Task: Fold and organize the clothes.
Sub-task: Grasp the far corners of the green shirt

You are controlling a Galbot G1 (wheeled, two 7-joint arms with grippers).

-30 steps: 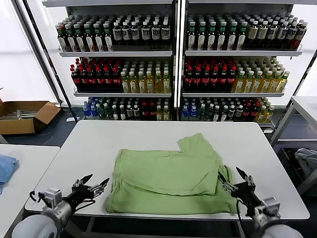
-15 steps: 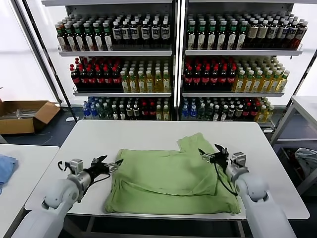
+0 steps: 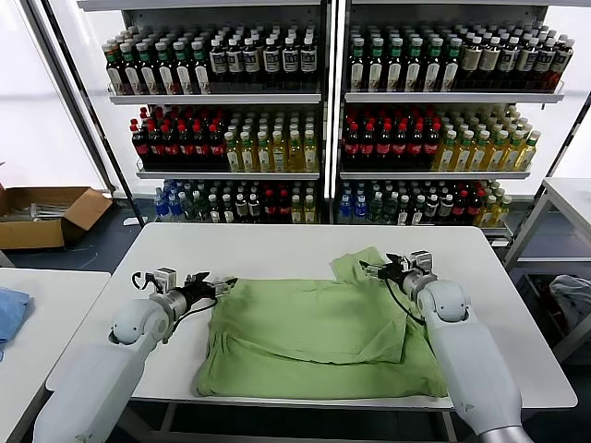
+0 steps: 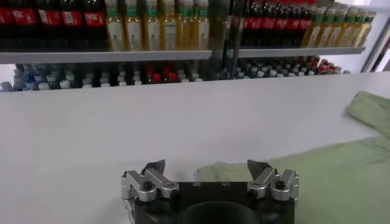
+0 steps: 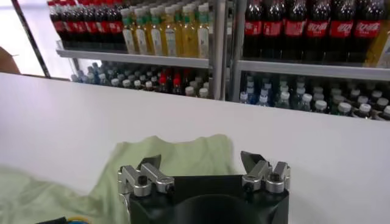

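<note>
The near band (image 3: 309, 377) is lying flat. The light green shirt's far edge (image 3: 291, 282) will therefore fold over when I pull it, while that band stays in place.
A light green shirt (image 3: 314, 332) lies spread on the white table (image 3: 277, 245), plain side up; its collar, buttons and print are hidden. One sleeve (image 3: 365, 268) sticks out at the far right. My left gripper (image 3: 217, 287) is open, low at the shirt's far left corner; in the left wrist view (image 4: 207, 165) the shirt's edge (image 4: 341, 176) lies just ahead of the open jaws. My right gripper (image 3: 374, 269) is open at the far sleeve; in the right wrist view (image 5: 201, 159) the sleeve (image 5: 183, 146) lies between and ahead of the open jaws.
Shelves of bottles (image 3: 323, 120) stand behind the table. A cardboard box (image 3: 46, 214) sits on the floor at the far left. A second table at the left holds a blue cloth (image 3: 9, 314). Another table (image 3: 572, 198) stands at the right.
Both arms have moved from the table's front edge toward the far side of the shirt: the left to its far left corner, the right to the far sleeve. Both stayed open.
</note>
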